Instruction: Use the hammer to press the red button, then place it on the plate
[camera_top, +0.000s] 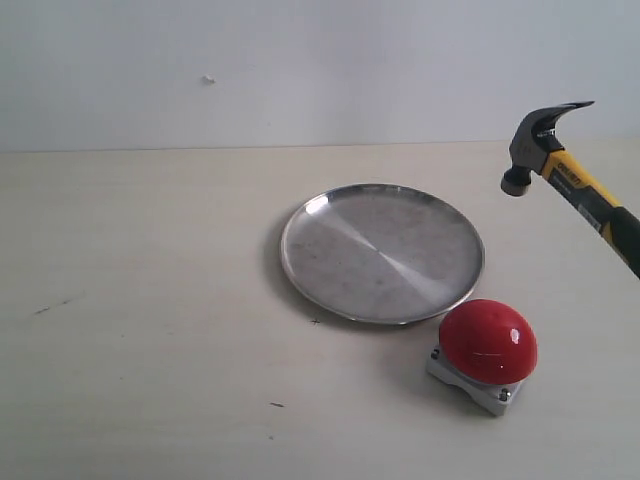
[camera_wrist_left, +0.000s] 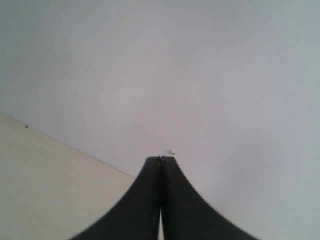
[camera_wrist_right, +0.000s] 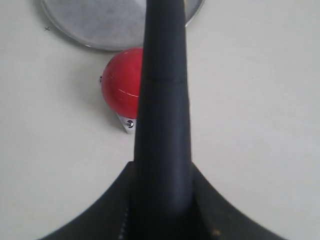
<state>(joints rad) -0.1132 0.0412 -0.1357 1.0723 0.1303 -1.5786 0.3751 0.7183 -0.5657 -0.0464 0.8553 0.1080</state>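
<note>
My right gripper should pull the hammer back and bring its head down toward the button's dome (camera_top: 487, 340), because the hammer's head (camera_top: 533, 142) is hanging high and past the red button.
The hammer (camera_top: 560, 165) hangs in the air at the right of the exterior view, its dark head up and to the left, above and behind the red button (camera_top: 488, 340). Its handle runs off the right edge. My right gripper (camera_wrist_right: 162, 170) is shut on the hammer's black handle (camera_wrist_right: 162, 100), which hides part of the red button (camera_wrist_right: 119, 94) below it. The silver plate (camera_top: 382, 252) lies empty just left of and behind the button, and its rim (camera_wrist_right: 90, 42) shows in the right wrist view. My left gripper (camera_wrist_left: 161, 160) is shut on nothing and faces the wall.
The grey square base (camera_top: 478, 385) under the button has screws at its corners. A pale wall (camera_top: 300, 70) closes the back of the beige table (camera_top: 140, 300). Small dark marks dot the table at the left.
</note>
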